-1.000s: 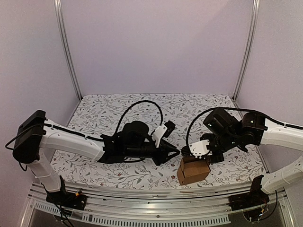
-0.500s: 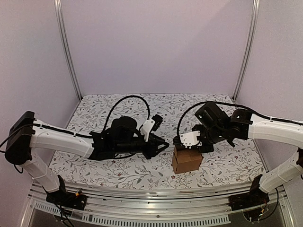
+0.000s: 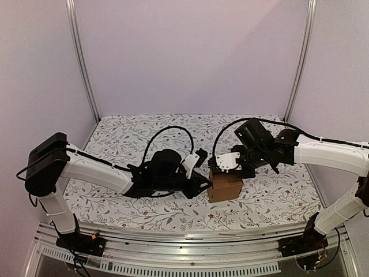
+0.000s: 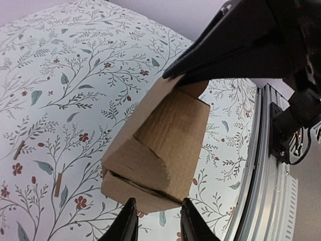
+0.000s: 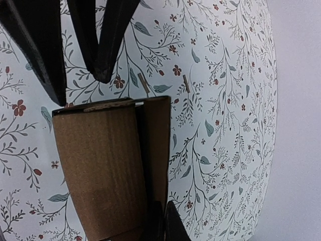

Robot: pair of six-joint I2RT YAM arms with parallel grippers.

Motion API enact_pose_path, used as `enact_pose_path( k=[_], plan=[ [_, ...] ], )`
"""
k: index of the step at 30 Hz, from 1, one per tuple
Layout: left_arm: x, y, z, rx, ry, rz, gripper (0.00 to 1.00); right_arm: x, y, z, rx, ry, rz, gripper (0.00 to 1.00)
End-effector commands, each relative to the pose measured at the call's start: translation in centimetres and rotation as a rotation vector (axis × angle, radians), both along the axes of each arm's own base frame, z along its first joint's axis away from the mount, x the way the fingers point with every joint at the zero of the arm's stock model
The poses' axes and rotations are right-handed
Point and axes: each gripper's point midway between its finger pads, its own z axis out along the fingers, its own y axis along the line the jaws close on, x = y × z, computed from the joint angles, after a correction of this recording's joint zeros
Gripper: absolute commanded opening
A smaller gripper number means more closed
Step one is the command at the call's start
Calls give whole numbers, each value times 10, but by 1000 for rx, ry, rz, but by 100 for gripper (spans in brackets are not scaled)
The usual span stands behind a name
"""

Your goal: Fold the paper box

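Observation:
The rounded flap (image 4: 139, 159) is partly open above the low fingers of my left gripper. My left gripper should back away, go up and press at the paper box's top edge (image 3: 212, 175).
The paper box (image 3: 225, 186), a small brown cardboard cuboid, stands on the floral cloth right of centre. My right gripper (image 3: 219, 169) comes down on its top from the right. In the right wrist view the right gripper (image 5: 164, 222) is shut on a thin side wall of the paper box (image 5: 105, 170). My left gripper (image 3: 206, 183) points at the box's left side. In the left wrist view the left gripper (image 4: 156, 221) is open, its fingertips (image 4: 126, 221) flanking the lower near edge of the paper box (image 4: 165, 140), whose rounded flap sits slightly ajar.
An aluminium rail (image 3: 190, 235) runs along the table's near edge, close to the right of the box in the left wrist view as the rail (image 4: 263, 170). Purple walls and two upright posts (image 3: 83, 63) bound the floral tablecloth (image 3: 132, 138).
The right gripper has carried the box leftward and away from the near edge. The left gripper drew back to the left, then returned to the box's left side.

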Motion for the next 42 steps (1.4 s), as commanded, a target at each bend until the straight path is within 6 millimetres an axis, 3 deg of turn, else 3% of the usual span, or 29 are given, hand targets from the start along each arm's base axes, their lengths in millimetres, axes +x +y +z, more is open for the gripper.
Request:
enact_pose_path(
  k=[1, 10, 16, 22, 29, 42],
  plan=[
    [10, 0, 5, -20, 2, 24, 29, -13, -13, -19, -54, 30, 34, 0],
    [11, 14, -6, 5, 26, 52, 29, -39, -26, -37, -95, 97, 104, 0],
    [27, 18, 12, -74, 36, 119, 30, -52, -26, -48, -92, 125, 104, 1],
    [42, 2, 45, -175, 13, 147, 32, -58, -30, -60, -86, 160, 70, 3],
    [45, -22, 51, -222, 39, 104, 32, -70, -37, -70, -105, 230, 57, 10],
    [20, -44, 15, -163, 164, 8, 29, -79, -37, -78, -101, 289, 49, 20]
  ],
)
